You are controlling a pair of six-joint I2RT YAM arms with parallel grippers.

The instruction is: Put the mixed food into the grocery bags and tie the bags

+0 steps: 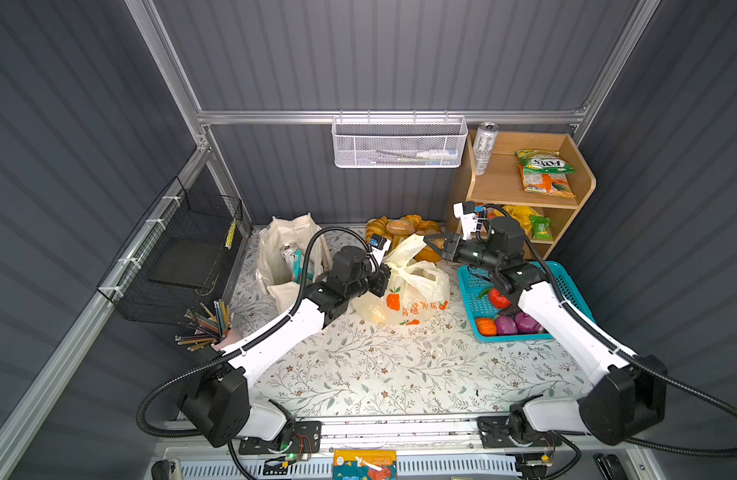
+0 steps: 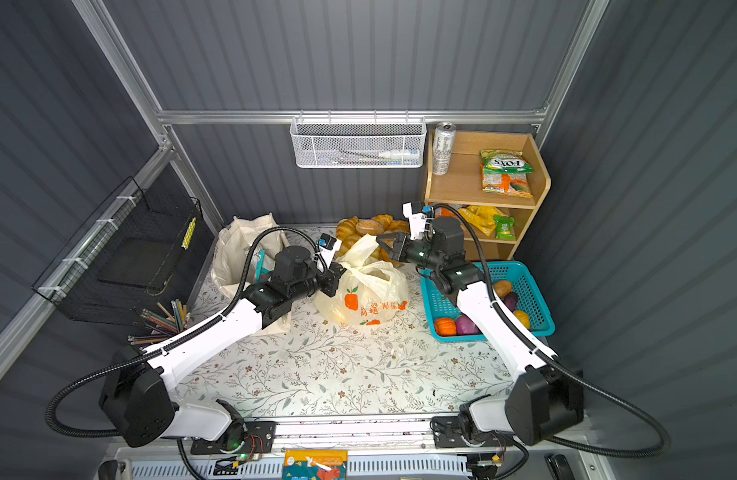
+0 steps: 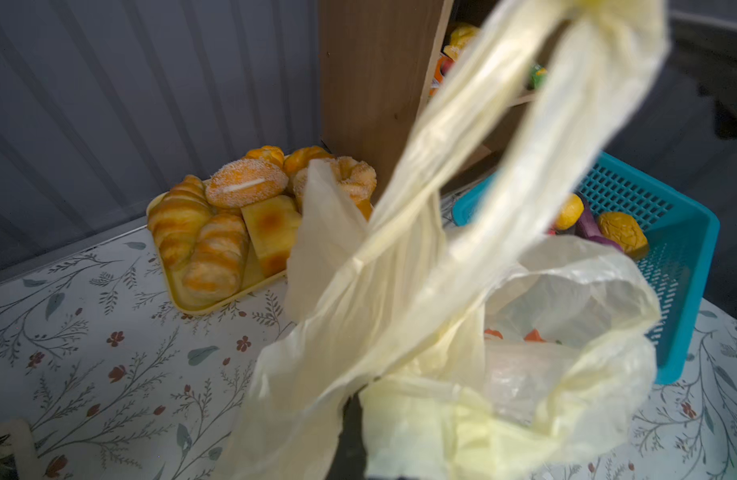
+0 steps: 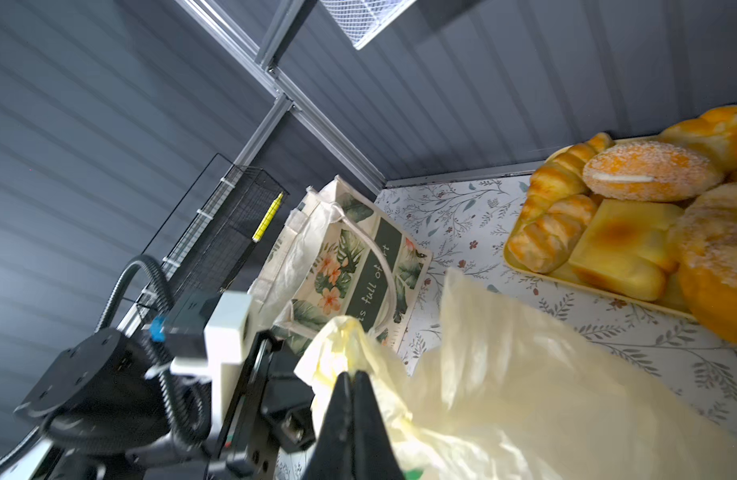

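My left gripper has bunched film (image 2: 348, 264) between its fingers, below the bag's handle (image 2: 371, 244) that my right gripper holds. My right gripper needs to move the handle back to my left gripper.
The pale-yellow plastic bag (image 1: 408, 291) (image 2: 367, 297) with orange prints sits mid-table. My left gripper (image 1: 384, 283) (image 2: 337, 279) is shut on its left rim; in the left wrist view the film (image 3: 441, 291) drapes over the gripper (image 3: 354, 401), hiding most of it. My right gripper (image 1: 431, 241) (image 2: 382, 241) (image 4: 352, 374) is shut on a bag handle (image 4: 337, 345) pulled up and back. The cream canvas tote (image 1: 283, 257) (image 4: 350, 257) stands at the back left holding a can (image 1: 289, 251) and a teal packet (image 1: 298, 266).
A teal basket (image 1: 566, 282) on the right holds red, orange and purple toy vegetables. A bread tray (image 1: 400, 226) sits behind the bag. The wooden shelf (image 1: 504, 183) carries a white can (image 1: 484, 147) and snack packets. Pencils (image 1: 209, 324) lie at the left.
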